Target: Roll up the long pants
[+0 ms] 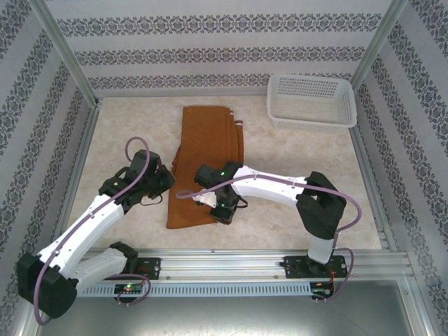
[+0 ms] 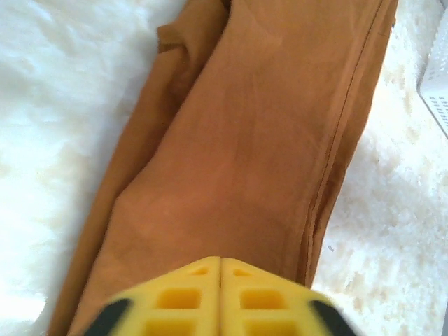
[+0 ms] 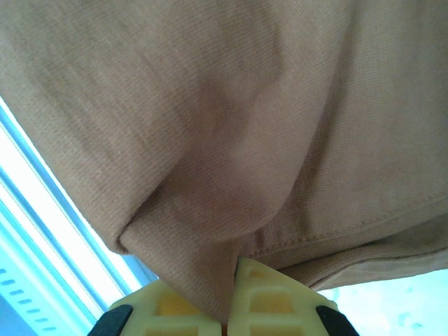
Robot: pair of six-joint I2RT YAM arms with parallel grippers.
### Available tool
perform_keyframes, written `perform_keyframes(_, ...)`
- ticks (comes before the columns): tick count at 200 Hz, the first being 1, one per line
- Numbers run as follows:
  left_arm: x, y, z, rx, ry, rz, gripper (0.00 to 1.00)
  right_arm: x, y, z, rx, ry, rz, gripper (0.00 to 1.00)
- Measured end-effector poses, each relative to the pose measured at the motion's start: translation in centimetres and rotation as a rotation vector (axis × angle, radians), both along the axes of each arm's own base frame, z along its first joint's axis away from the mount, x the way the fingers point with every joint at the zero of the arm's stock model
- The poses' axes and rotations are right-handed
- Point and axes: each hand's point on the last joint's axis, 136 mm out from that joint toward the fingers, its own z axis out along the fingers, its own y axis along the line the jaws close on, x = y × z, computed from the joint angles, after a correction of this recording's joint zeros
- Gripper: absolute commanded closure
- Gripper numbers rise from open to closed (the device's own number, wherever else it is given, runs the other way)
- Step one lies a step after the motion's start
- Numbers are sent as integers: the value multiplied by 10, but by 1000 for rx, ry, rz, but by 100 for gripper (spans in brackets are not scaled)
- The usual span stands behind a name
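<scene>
The robot's right gripper is raising the pants' near hem at one end while its other corner lies flat, so the left gripper should move down and roll that side up.
The rust-brown long pants lie folded lengthwise on the table, running from the back toward the near edge. My right gripper is at their near right corner, shut on a pinched fold of the pants. That cloth runs down between the yellow fingers of the right gripper and is lifted off the table. My left gripper hovers at the pants' left edge. In the left wrist view its yellow fingertips press together with nothing between them, above the flat pants.
A white mesh basket stands at the back right, and its corner shows in the left wrist view. The aluminium rail with the arm bases runs along the near edge. Patterned walls enclose the marble-look table.
</scene>
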Motion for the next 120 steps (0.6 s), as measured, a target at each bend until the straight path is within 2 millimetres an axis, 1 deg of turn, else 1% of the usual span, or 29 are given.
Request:
perform_keyframes(34,20,-25,-32,-25,69,-37,100,-2,0,-3,-5,14,-4,100)
perform_keyframes(47,24,-34,-42,-31,87,-57,100,-2,0,-3,-5,15,-4,100)
perform_keyframes(65,27,-41,-54,-22,110,-69,100,-1,0,-3,-5,16,-10,100)
perform_keyframes(78,28,-42,-61,-13,127,-70,100,0,0,-3,-4,19,-14,100)
perform_keyframes(93,28,-40,-65,1,132,-63,100,0,-1,-2,-4,25,-20,100)
perform_keyframes(106,27,-35,-71,24,135,-51,100,1,-2,-1,-6,29,-23,100)
perform_keyframes(120,21,-25,-83,70,148,-36,100,2,-3,1,-5,33,-31,100)
